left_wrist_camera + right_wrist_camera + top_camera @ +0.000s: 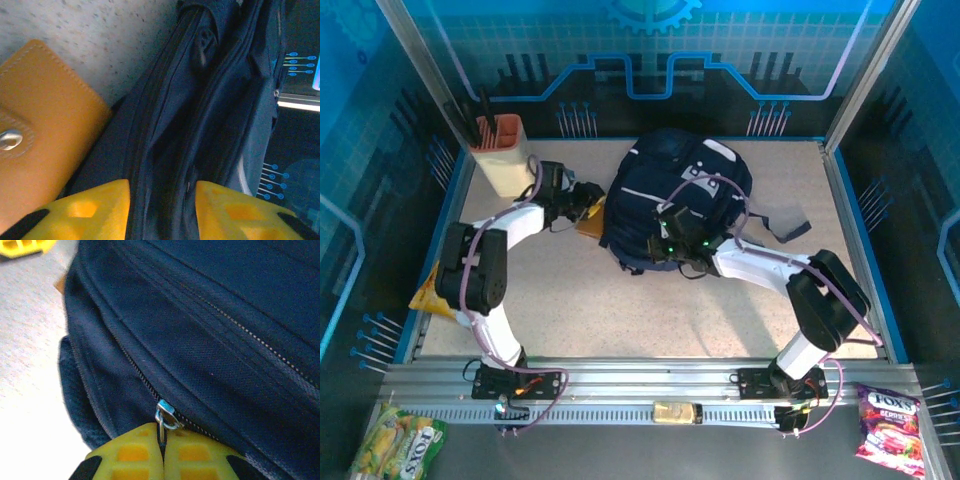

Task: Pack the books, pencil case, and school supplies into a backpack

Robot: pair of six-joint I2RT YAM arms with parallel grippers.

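Observation:
My left gripper's fingers have the backpack's folds (pixel 162 155) lying loose between them, so my left gripper should clamp a fold (pixel 172 205) while my right gripper pulls the zipper pull along.
The navy backpack (pixel 670 190) lies at the middle back of the table. My right gripper (pixel 162 445) is shut on its metal zipper pull (pixel 167 416) at the bag's near edge (pixel 672 250); the zipper track (pixel 240 330) runs up and to the left. My left gripper (pixel 162 200) is at the bag's left side (pixel 588 196), open, with dark folds of the backpack (pixel 200 100) lying between the yellow fingers (pixel 90 210). A tan leather pencil case (pixel 45 125) with a metal snap lies on the table against the bag, left of those fingers. The books are out of view.
A beige holder (pixel 500 155) with dark pens stands at the back left. A yellow packet (pixel 430 295) lies at the table's left edge. Snack bags (pixel 395 445) (pixel 888 425) lie in front of the rail. A strap with a dark end trails off to the bag's right.

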